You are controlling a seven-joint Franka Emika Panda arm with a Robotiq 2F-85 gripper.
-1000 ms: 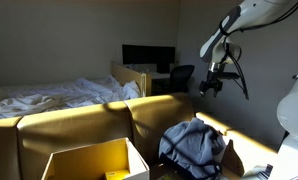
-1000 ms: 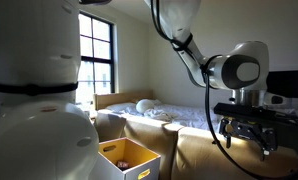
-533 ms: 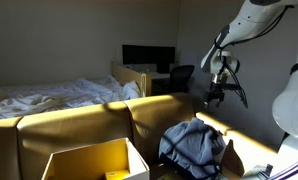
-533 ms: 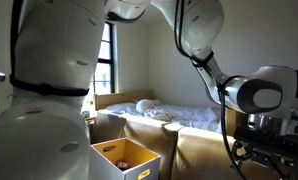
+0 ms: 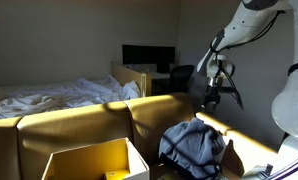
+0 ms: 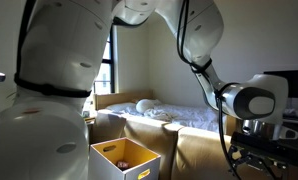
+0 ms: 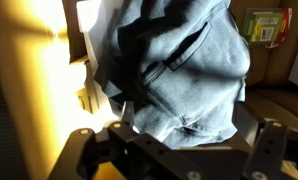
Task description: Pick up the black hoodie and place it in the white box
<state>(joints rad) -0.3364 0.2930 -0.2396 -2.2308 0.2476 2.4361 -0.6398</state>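
My gripper should keep going down, as my open fingers are still above the grey-blue hoodie's loose folds (image 7: 181, 102), until the heaped cloth (image 5: 200, 129) fills them, and then close.
The hoodie (image 5: 194, 146) looks dark grey-blue and lies crumpled in a heap on the surface at the lower right. It fills the middle of the wrist view (image 7: 179, 65). The open box (image 5: 94, 161) stands at the lower left in sunlight, with a small object inside; it also shows in an exterior view (image 6: 124, 159). My gripper (image 5: 211, 98) hangs in the air above and slightly behind the hoodie, not touching it. In the wrist view the gripper (image 7: 189, 140) has its fingers spread wide, open and empty, with the hoodie below them. In an exterior view the gripper (image 6: 254, 158) is at the lower right, dark and partly cut off.
A sunlit sofa-like backrest (image 5: 79, 122) runs behind the box and hoodie. A bed with white bedding (image 5: 59, 95), a monitor (image 5: 149, 57) and a chair (image 5: 179, 75) stand behind. The robot's white body (image 6: 49, 100) blocks the left of one view. A window (image 6: 94, 50) is behind it.
My gripper has come down toward the hoodie and shifted slightly. The hoodie and the box have not moved.
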